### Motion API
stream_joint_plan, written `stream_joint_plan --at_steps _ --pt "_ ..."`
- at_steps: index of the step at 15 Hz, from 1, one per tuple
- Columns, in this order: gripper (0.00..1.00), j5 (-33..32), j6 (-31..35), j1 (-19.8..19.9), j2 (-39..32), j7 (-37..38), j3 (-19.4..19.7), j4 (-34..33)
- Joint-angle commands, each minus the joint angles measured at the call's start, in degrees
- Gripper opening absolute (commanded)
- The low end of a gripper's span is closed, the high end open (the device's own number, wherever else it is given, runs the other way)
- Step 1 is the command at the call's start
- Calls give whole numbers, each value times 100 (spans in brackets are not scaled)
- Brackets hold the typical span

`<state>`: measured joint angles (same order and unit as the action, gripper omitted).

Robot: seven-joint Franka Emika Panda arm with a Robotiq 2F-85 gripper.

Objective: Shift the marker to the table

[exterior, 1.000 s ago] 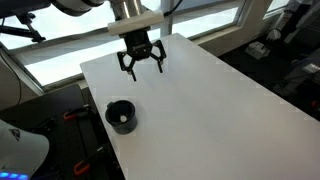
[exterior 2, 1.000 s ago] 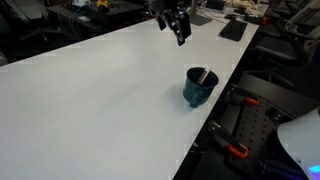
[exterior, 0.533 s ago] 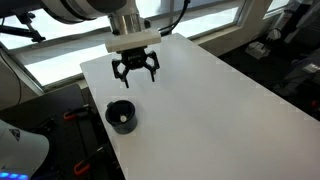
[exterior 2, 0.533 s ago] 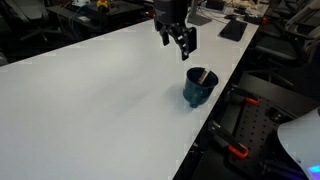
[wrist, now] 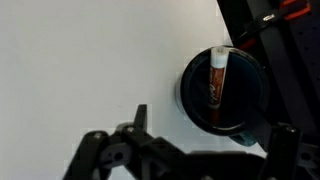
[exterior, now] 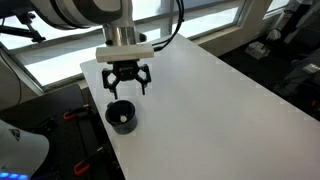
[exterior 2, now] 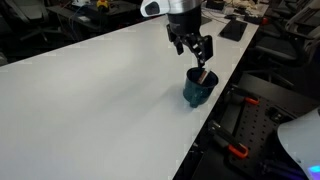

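The robot should center its gripper over the marker and bring the fingers closer together before it reaches in, because the gripper's open fingers stick out past the cup's rim on the table side.
The marker, whitish with a red-orange part, stands inside the round black cup near the table's edge. Its tip also shows in the cup in an exterior view. The cup shows in both exterior views. My gripper hangs open and empty just above the cup, a little to the table side of it. In the wrist view my dark fingers fill the lower edge, with the cup beyond them. The white table carries the cup.
The table's edge runs close beside the cup. Beyond it are dark equipment and cables with orange parts. Windows line the far side.
My gripper has moved across the table toward the cup and now hangs just above it. The jaws stayed open. The cup and marker have not moved.
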<state>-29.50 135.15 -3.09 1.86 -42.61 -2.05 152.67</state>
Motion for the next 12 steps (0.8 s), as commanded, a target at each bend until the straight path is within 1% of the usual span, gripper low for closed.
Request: stream_joint_plan --at_steps 1,4,5,7,8,10,11,12 --pt "100 93 -214 26 44 -252 7 131" --pt "100 141 -204 57 -133 -422 27 124" --pt "98 148 -201 73 -190 -456 33 113" --pt "88 158 -188 106 -305 -518 47 91" --pt "81 169 -181 126 -358 -578 56 78" --pt "77 190 -185 172 -472 -605 66 42" --pt "72 206 -191 192 -514 -620 65 28" --pt "74 212 -201 204 -538 -617 60 12"
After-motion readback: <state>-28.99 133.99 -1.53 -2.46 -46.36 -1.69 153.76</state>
